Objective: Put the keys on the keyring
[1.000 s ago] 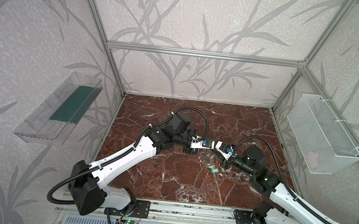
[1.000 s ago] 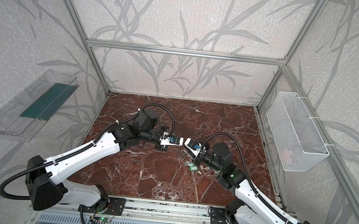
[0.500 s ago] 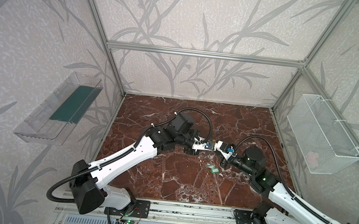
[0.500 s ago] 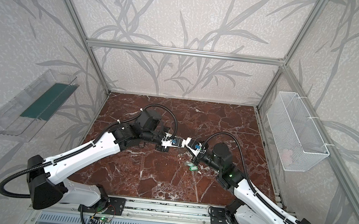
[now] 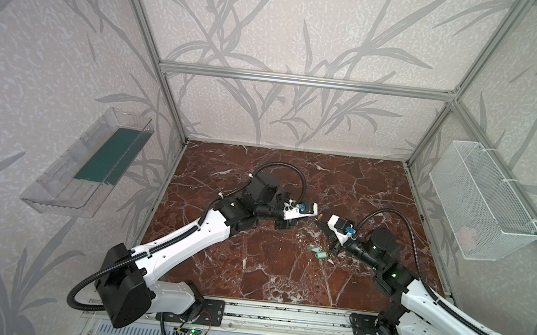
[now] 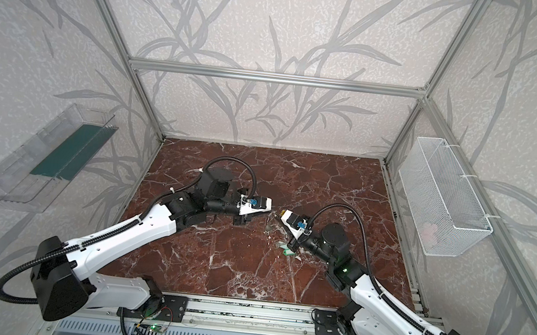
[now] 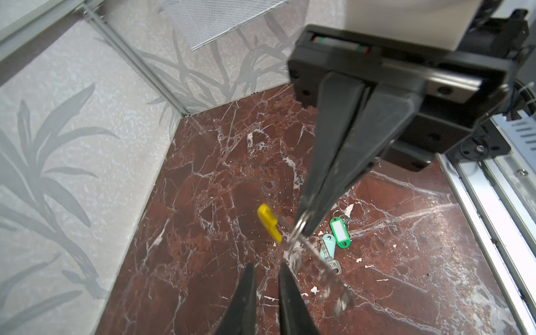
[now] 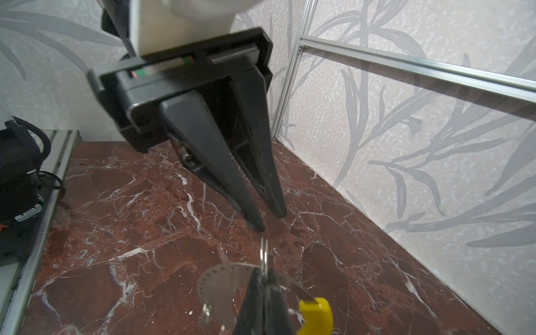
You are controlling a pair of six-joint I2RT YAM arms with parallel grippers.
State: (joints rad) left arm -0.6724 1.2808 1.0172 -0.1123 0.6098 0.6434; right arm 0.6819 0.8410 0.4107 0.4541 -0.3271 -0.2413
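Note:
My left gripper is slanting steeply down toward the small wire ring (image 8: pixel 264 249) at the ends of my right gripper's fingers, so it should move back, level out and pinch the ring (image 7: pixel 298 233).
The keyring (image 8: pixel 224 280), a thin grey hoop with a row of holes and a yellow segment (image 8: pixel 316 316), hangs above the floor. My right gripper (image 8: pixel 263 271) is shut on it, and a small wire ring (image 8: pixel 264 251) sticks out past the fingertips. My left gripper (image 7: pixel 266 265) faces it tip to tip, open by a narrow gap with nothing between its fingers. Both top views show the two grippers (image 5: pixel 313 215) (image 5: pixel 321 219) just apart at mid floor. The keys, a green tag (image 7: pixel 340 232) and a pale one (image 7: pixel 327 249), lie on the floor under the right gripper (image 7: pixel 303 229), also visible from above (image 5: pixel 319 253) (image 6: pixel 286 251).
A white wire basket (image 5: pixel 481 204) hangs on the right wall and a clear tray (image 5: pixel 90 170) on the left wall. The marble floor (image 5: pixel 266 270) is walled on three sides, with an aluminium rail (image 5: pixel 279 312) along the front.
The two grippers were tip to tip. The left gripper's fingers have since parted and it has drawn back slightly. The right gripper has shut on the keyring.

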